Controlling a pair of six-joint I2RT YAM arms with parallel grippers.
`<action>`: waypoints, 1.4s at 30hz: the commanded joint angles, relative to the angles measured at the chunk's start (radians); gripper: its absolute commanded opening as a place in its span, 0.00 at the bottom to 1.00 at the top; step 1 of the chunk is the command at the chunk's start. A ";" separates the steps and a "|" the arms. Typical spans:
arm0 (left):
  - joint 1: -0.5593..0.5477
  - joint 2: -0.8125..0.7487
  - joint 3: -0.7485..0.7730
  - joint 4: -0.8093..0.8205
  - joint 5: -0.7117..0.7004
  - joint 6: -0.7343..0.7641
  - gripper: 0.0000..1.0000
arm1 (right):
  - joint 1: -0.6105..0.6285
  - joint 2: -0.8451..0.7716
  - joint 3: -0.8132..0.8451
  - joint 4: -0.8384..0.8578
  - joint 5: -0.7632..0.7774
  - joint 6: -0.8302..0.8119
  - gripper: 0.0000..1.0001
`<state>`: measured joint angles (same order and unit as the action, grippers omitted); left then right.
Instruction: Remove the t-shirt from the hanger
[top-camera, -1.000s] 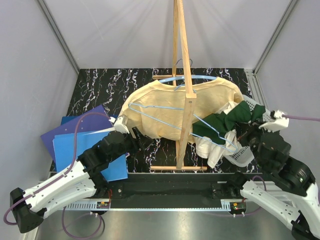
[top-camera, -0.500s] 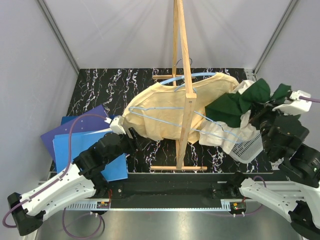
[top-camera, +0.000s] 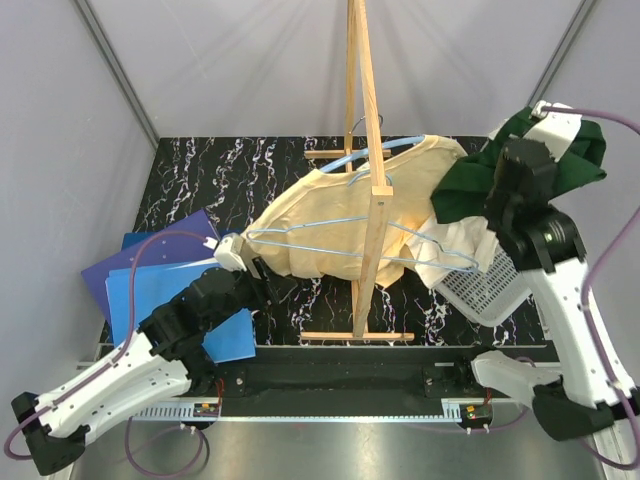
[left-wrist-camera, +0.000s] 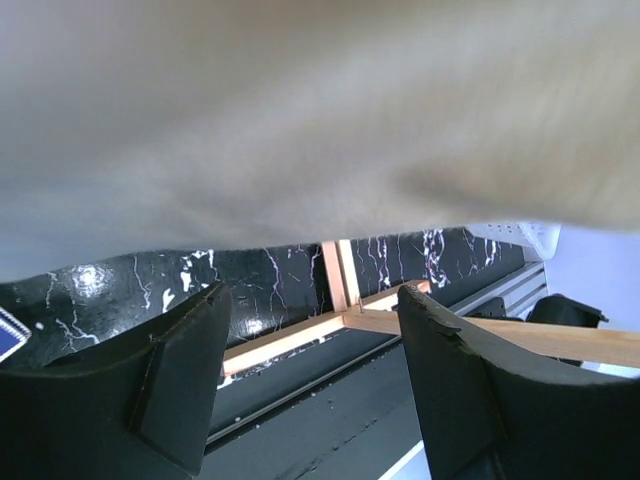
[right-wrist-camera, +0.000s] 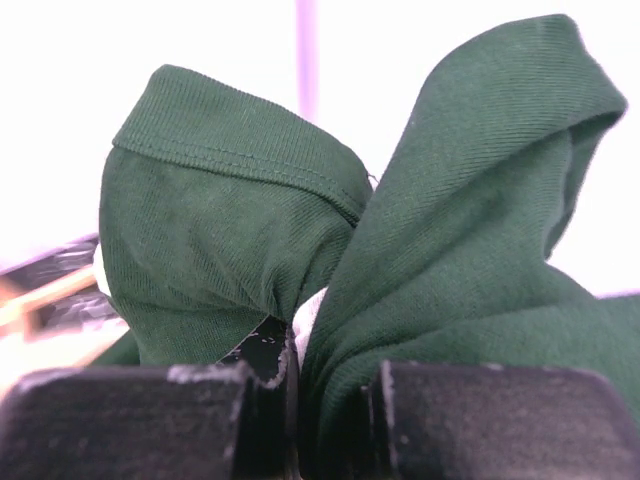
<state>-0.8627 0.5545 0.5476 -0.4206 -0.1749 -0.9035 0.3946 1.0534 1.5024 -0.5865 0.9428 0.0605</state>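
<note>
I can see the dark green t-shirt (top-camera: 463, 191) trailing over the open white basket (top-camera: 492, 290), so I should keep bringing it in with my right gripper until the gripped cloth is over the basket, then let go.
A pale yellow t-shirt (top-camera: 335, 210) hangs on a light blue wire hanger (top-camera: 300, 232) across the wooden stand (top-camera: 372, 150). My right gripper (top-camera: 548, 135) is raised at the far right, shut on a dark green t-shirt (top-camera: 470, 190) that stretches from the hanger's right end. In the right wrist view the green cloth (right-wrist-camera: 470, 230) bunches between my shut fingers (right-wrist-camera: 325, 400), with a bit of white cloth (right-wrist-camera: 308, 315). My left gripper (top-camera: 238, 255) is open at the yellow shirt's left end; its wrist view shows the yellow cloth (left-wrist-camera: 300, 120) just above the open, empty fingers (left-wrist-camera: 315, 310).
A white basket (top-camera: 480, 290) lies tilted at the right under a white cloth (top-camera: 440, 265). Blue folders (top-camera: 150, 280) lie at the left. The stand's wooden base (top-camera: 355, 336) sits near the front edge, and also shows in the left wrist view (left-wrist-camera: 290, 342).
My right arm has lifted the green t-shirt up and toward the back right. The hanger and yellow shirt tilted, right end rising. My left gripper stayed open near the shirt's left end.
</note>
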 joint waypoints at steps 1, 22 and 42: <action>0.005 -0.056 0.069 -0.047 -0.061 0.031 0.71 | -0.172 0.078 0.045 0.033 -0.107 0.070 0.00; 0.005 -0.232 0.114 -0.219 -0.184 0.018 0.73 | -0.442 0.063 -0.290 0.017 -0.102 0.453 0.07; 0.004 -0.281 0.255 -0.328 -0.290 0.083 0.74 | -0.442 -0.015 -0.119 -0.098 -0.558 0.361 1.00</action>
<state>-0.8612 0.2951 0.7654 -0.7387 -0.4099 -0.8375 -0.0483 1.0840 1.2854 -0.6697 0.5198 0.4690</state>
